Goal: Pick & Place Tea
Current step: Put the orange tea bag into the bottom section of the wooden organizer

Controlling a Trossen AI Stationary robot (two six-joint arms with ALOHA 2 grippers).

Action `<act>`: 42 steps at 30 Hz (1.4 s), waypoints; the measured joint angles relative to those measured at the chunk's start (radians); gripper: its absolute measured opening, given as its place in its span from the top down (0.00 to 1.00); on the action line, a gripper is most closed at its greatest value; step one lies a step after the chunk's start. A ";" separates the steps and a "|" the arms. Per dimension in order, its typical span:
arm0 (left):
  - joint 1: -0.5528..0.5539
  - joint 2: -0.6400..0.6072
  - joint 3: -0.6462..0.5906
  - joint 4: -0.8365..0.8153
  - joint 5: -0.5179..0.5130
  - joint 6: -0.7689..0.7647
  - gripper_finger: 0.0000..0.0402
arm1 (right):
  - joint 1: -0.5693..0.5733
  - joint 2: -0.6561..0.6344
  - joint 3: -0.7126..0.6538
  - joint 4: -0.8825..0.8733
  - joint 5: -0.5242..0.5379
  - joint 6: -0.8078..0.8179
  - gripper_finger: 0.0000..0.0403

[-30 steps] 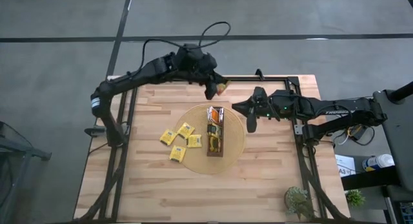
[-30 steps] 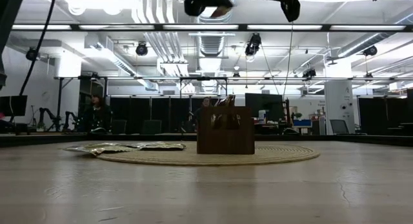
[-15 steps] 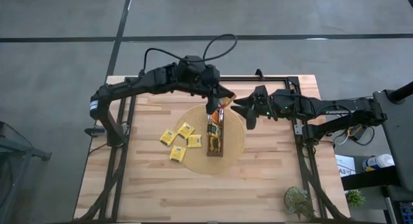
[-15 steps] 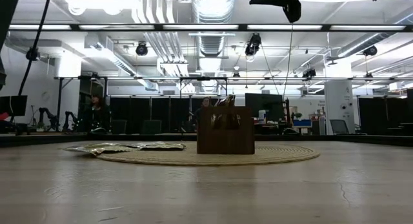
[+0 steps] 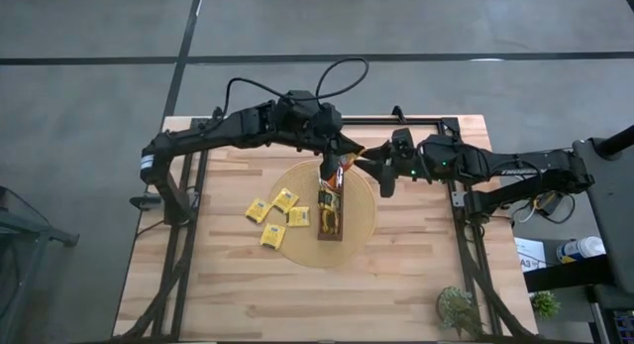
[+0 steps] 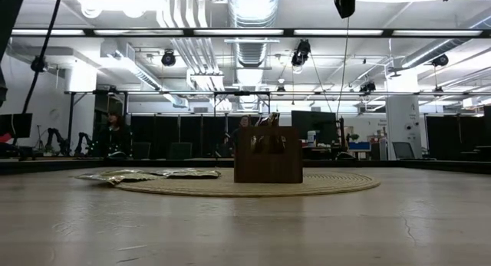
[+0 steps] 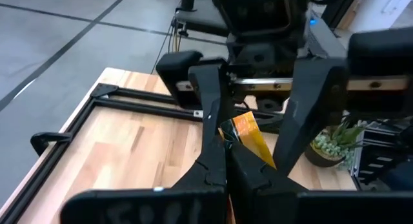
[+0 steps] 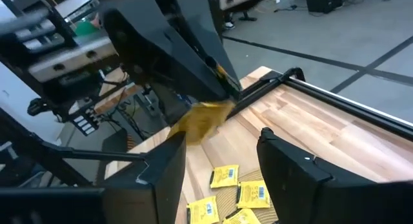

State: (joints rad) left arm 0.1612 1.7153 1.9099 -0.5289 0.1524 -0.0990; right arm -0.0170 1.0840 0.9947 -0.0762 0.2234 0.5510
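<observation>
The tea sachet point(image 7: 256, 142) is at a slant between my left gripper's fingers, so I should hold its loose end point(image 8: 195, 126) with my right gripper while my left gripper takes hold of it again, before placing it.
My left gripper point(image 5: 335, 169) is shut on an orange-yellow tea sachet point(image 5: 346, 161) high above the far end of the long dark-brown tray point(image 5: 330, 213), which stands on the round tan disc point(image 5: 365, 217). My right gripper point(image 5: 377, 173) is open. Its two fingers point(image 7: 208, 101) stand on either side of the sachet's free end point(image 8: 203, 121) without touching it. Several yellow sachets point(image 5: 273, 213) lie flat on the disc's left part and on the table beside it. More sachets stand in the tray. My left gripper pinches the sachet's near edge point(image 7: 240, 144) between its two fingers. The fingers slant down from the table's far left. The sachet sticks out past the fingertips toward my right gripper, tilted and lifted clear of the tray.
A black metal frame point(image 5: 426, 120) runs along the table's far and side edges. A small potted plant point(image 5: 459, 308) stands at the near right corner. Bare wood lies near of the disc. People and workbenches show in the room beyond the table point(image 6: 115, 136).
My left gripper has carried the sachet from the table's far edge toward the near edge and a little right. It has brought the sachet over the tray's far end and between my right gripper's open fingers. The sachet stays lifted clear.
</observation>
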 joint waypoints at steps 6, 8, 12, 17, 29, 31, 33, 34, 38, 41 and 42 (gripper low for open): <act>0.000 0.005 -0.001 -0.004 -0.014 0.010 1.00 | 0.000 0.000 0.000 0.005 -0.014 0.000 0.54; 0.000 0.005 -0.001 -0.005 -0.018 0.015 1.00 | 0.000 0.000 0.000 0.005 -0.019 0.002 0.54; -0.001 0.006 -0.001 -0.008 -0.023 0.017 1.00 | 0.000 0.000 0.000 0.007 -0.023 0.022 0.54; -0.001 0.006 -0.001 -0.007 -0.023 0.015 1.00 | 0.000 0.000 0.000 0.006 -0.022 0.024 0.54; -0.015 0.006 -0.002 -0.011 -0.024 0.008 1.00 | 0.000 0.059 0.000 0.013 -0.013 0.011 0.94; -0.015 0.006 -0.003 -0.013 -0.024 0.006 1.00 | 0.000 0.064 0.000 0.012 -0.013 0.001 0.96; -0.015 0.006 -0.003 -0.013 -0.024 0.005 1.00 | 0.000 0.064 0.000 0.012 -0.015 -0.001 0.97; -0.015 0.006 -0.003 -0.013 -0.023 0.005 0.99 | 0.000 0.063 0.000 0.013 -0.016 -0.005 0.97; -0.015 0.001 -0.003 0.001 -0.013 0.001 0.90 | 0.005 0.050 0.000 0.004 -0.031 -0.019 0.98; -0.015 -0.003 0.009 -0.001 -0.006 -0.036 0.76 | 0.006 0.042 0.000 -0.003 -0.068 -0.027 0.98; -0.014 -0.003 0.014 -0.002 0.000 -0.047 0.71 | 0.006 0.041 0.000 -0.008 -0.077 -0.027 0.98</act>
State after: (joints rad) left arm 0.1471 1.7123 1.9238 -0.5310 0.1524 -0.1461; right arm -0.0105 1.1253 0.9947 -0.0845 0.1463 0.5240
